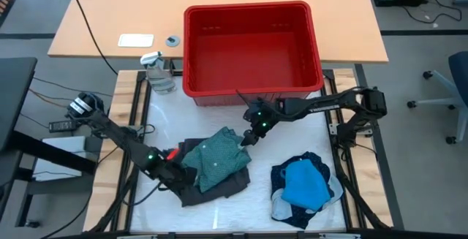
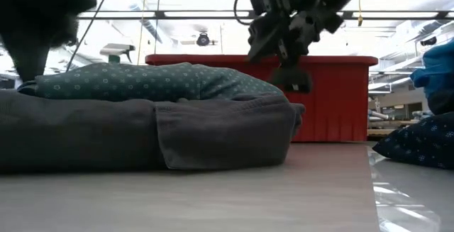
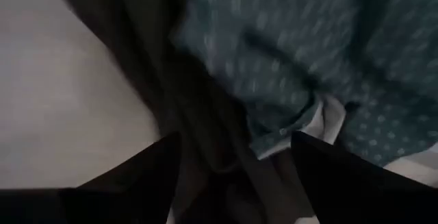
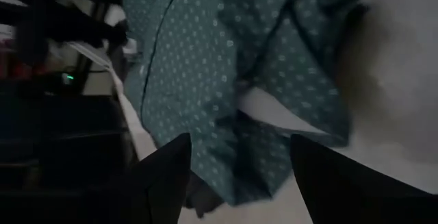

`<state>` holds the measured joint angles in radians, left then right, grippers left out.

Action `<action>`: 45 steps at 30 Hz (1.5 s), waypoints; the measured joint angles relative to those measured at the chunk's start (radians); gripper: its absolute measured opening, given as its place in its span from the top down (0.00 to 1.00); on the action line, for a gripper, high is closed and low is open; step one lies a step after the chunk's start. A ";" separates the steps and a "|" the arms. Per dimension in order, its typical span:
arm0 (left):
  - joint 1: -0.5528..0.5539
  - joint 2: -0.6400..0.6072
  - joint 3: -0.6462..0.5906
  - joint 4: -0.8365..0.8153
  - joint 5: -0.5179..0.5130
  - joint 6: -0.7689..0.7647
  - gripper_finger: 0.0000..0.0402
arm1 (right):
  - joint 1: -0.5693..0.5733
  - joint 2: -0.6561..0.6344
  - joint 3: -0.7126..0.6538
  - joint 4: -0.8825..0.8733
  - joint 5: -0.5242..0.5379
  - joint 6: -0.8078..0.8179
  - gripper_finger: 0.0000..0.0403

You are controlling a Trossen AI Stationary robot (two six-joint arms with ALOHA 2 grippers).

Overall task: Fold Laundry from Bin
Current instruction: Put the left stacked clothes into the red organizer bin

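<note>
My two grippers will carry both to the red bin together, because the teal-green dotted T-shirt [image 1: 217, 156] lies folded on the dark grey piece [image 1: 231, 186].
The teal-green dotted T-shirt [image 1: 219, 155] lies loosely folded on a dark grey piece [image 1: 216, 186] that is folded on the white table. The red bin [image 1: 252, 52] stands at the far middle, its floor bare. My left gripper [image 1: 178, 175] is open and points steeply down at the grey piece's left edge [image 3: 205, 135]. My right gripper [image 1: 247, 138] is open and hovers just above the T-shirt's far right edge [image 4: 274, 80], in front of the bin [image 2: 333, 97]. A pile of navy dotted, bright blue and white laundry [image 1: 303, 188] lies at the near right. My left gripper [image 3: 236, 176] stands open from above with folds of the dark grey piece [image 3: 219, 183] between its fingers. Whether the fingers touch the cloth I cannot tell.
A spray bottle [image 1: 159, 74] stands left of the bin. A white card [image 1: 136, 40] and a small round object [image 1: 172, 41] lie on the wooden table behind. Bare white surface [image 1: 256, 210] shows between the two laundry piles and along the near edge.
</note>
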<state>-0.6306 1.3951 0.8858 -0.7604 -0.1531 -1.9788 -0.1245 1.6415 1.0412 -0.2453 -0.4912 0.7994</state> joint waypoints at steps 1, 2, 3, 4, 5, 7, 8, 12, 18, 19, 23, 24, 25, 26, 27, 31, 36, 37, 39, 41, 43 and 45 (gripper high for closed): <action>-0.013 -0.004 -0.045 0.082 0.003 -0.038 0.30 | 0.000 0.011 -0.016 0.046 -0.009 0.020 0.37; -0.027 -0.009 -0.087 0.145 0.003 -0.079 0.30 | 0.000 0.022 -0.030 0.085 -0.012 0.035 0.37; -0.038 -0.014 -0.122 0.185 -0.004 -0.116 0.30 | 0.002 0.028 -0.045 0.108 -0.012 0.047 0.37; -0.048 -0.016 -0.151 0.238 -0.019 -0.147 0.30 | 0.005 0.029 -0.063 0.115 -0.008 0.060 0.37; -0.056 -0.016 -0.171 0.281 -0.034 -0.173 0.30 | 0.008 0.030 -0.080 0.119 0.004 0.068 0.37; -0.065 -0.016 -0.202 0.308 -0.051 -0.196 0.30 | 0.016 0.035 -0.110 0.159 0.038 0.078 0.37; -0.064 -0.016 -0.218 0.319 -0.056 -0.197 0.30 | 0.018 0.037 -0.131 0.184 0.050 0.081 0.37; -0.040 -0.018 -0.293 0.402 -0.078 -0.195 0.30 | 0.019 0.110 -0.203 0.430 0.028 0.177 0.37; 0.003 -0.018 -0.390 0.628 -0.224 -0.090 0.30 | 0.031 0.299 -0.200 0.768 -0.012 0.315 0.37; 0.013 -0.018 -0.405 0.676 -0.258 -0.058 0.30 | 0.038 0.327 -0.184 0.802 -0.014 0.331 0.37; 0.078 0.014 -0.451 0.825 -0.295 0.061 0.36 | 0.064 0.415 -0.113 0.811 -0.037 0.368 0.38; 0.093 0.026 -0.453 0.841 -0.295 0.077 0.39 | 0.069 0.430 -0.099 0.810 -0.045 0.369 0.39; 0.105 0.036 -0.453 0.849 -0.297 0.093 0.44 | 0.076 0.441 -0.087 0.807 -0.045 0.368 0.41; 0.118 0.051 -0.454 0.865 -0.300 0.104 0.49 | 0.081 0.446 -0.078 0.799 -0.045 0.368 0.44; 0.128 0.068 -0.454 0.891 -0.305 0.118 0.55 | 0.084 0.447 -0.072 0.790 -0.046 0.366 0.49; 0.156 0.113 -0.458 1.012 -0.307 0.221 0.81 | 0.094 0.436 -0.056 0.768 -0.050 0.339 0.73; 0.166 0.102 -0.452 1.087 -0.292 0.356 0.93 | 0.090 0.419 -0.027 0.744 -0.118 0.293 0.86; 0.166 0.090 -0.451 1.086 -0.292 0.379 0.93 | 0.090 0.415 -0.024 0.742 -0.124 0.298 0.86; 0.168 0.067 -0.441 1.094 -0.297 0.421 0.93 | 0.090 0.398 -0.024 0.732 -0.135 0.310 0.86; 0.170 0.029 -0.422 1.109 -0.302 0.439 0.93 | 0.090 0.372 -0.024 0.725 -0.147 0.323 0.86; 0.169 -0.010 -0.395 1.110 -0.301 0.472 0.93 | 0.090 0.334 -0.024 0.710 -0.176 0.319 0.86; 0.170 -0.053 -0.360 1.081 -0.300 0.531 0.93 | 0.090 0.281 -0.023 0.678 -0.198 0.311 0.86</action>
<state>-0.4609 1.3416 0.5263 0.3207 -0.4531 -1.4476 -0.0349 1.9227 1.0178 0.4332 -0.6896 1.1103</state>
